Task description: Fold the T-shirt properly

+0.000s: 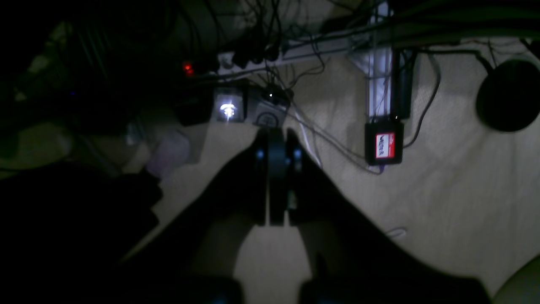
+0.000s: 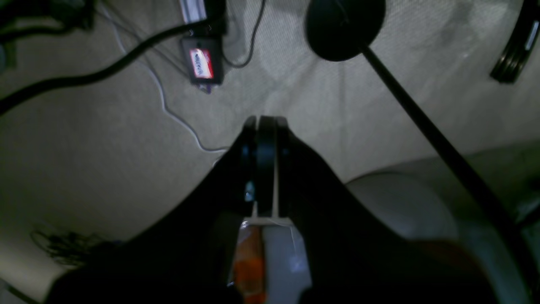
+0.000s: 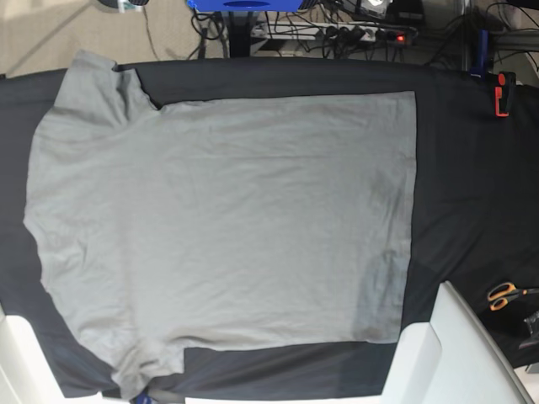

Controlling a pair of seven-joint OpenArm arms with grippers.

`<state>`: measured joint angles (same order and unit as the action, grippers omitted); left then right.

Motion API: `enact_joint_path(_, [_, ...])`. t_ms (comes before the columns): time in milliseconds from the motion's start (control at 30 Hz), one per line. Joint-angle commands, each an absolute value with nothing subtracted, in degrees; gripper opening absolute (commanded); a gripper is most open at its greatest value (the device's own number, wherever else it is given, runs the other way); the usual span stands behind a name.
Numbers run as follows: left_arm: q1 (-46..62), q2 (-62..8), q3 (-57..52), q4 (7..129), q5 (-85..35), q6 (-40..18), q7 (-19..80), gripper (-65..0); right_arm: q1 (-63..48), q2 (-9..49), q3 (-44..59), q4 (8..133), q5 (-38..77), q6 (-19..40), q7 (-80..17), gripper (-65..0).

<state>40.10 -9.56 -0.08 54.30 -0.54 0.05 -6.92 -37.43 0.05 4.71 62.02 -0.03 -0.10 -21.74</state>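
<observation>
The T-shirt lies flat with its sleeve (image 3: 94, 94) nearest me spread out. My right gripper should keep moving toward that sleeve's end (image 3: 96, 61) until its fingers open there.
The grey T-shirt (image 3: 227, 227) lies spread flat on the black table cloth (image 3: 472, 194) in the base view. Its sleeves point to the back and the front at the left end and its straight hem is on the right. Neither gripper shows in the base view. In the left wrist view my left gripper (image 1: 276, 133) is shut with nothing between its fingers, hanging over the beige floor. My right gripper (image 2: 265, 120) is also shut and empty, over the floor in the right wrist view. The T-shirt does not show in either wrist view.
Orange-handled scissors (image 3: 503, 295) lie at the table's right edge and a red clamp (image 3: 503, 94) sits at the back right. White arm parts (image 3: 446, 353) stand at the front. On the floor are a power strip (image 1: 253, 59), cables, a labelled black box (image 1: 384, 145) and a round black stand base (image 2: 345, 25).
</observation>
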Motion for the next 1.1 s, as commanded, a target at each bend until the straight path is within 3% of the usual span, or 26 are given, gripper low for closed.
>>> enact_joint_path(0, [42.33,-10.15,-0.57,57.36,-0.92,0.31,-8.04,-65.0,-38.99,0.84,6.02,65.1,-0.04,-0.48,-21.93,-64.8])
enact_joint_path(233, [49.36,-10.24,-8.04,76.88,-1.54,0.31,-8.04,-65.0,-44.18,0.75,10.95,82.68,0.04,-0.4,-26.51,-64.8])
enact_joint_path(333, [49.8,-10.51,-10.51,85.67,-9.63,0.31,-7.34,-65.0,-44.26,0.57,13.49,88.4,0.04,-0.4,-26.95,-64.8])
enact_joint_path(533, [50.33,-15.87,-12.18,103.6,-22.37,0.22,5.05,-65.0,-41.36,0.48,16.75,97.01,0.66,0.31,-26.86,-64.2])
enact_joint_path(600, [47.96,-17.54,-12.18,105.54,-25.1,0.22,8.66,-65.0,-39.87,0.48,17.45,99.21,5.76,5.14,-26.86,-64.2])
enact_joint_path(700, [44.88,-19.3,-12.18,104.66,-26.33,0.22,12.53,-65.0,-37.49,0.48,22.46,100.53,18.07,17.1,-27.03,-63.8])
enact_joint_path(733, [44.0,-19.38,-12.18,104.22,-26.33,0.22,13.14,-63.7,-36.7,0.66,24.22,100.53,21.93,21.85,-27.03,-62.0])
enact_joint_path(800, [43.3,-19.47,-12.26,103.08,-26.33,-1.63,13.23,-51.8,-35.12,0.84,27.65,100.18,27.03,29.93,-27.82,-53.7])
enact_joint_path(833, [43.12,-19.47,-12.44,102.73,-26.15,-3.47,13.14,-49.5,-34.51,0.84,28.88,99.82,28.09,32.92,-29.05,-48.8])
enact_joint_path(933, [41.98,-19.03,-14.55,100.88,-26.07,-11.03,13.14,-49.2,-31.08,0.84,33.36,97.98,29.67,40.0,-33.45,-32.6])
enact_joint_path(1067, [40.84,-16.92,-18.59,97.8,-25.98,-14.55,13.23,-49.2,-26.68,0.92,40.84,91.56,34.59,40.0,-38.46,-19.7])
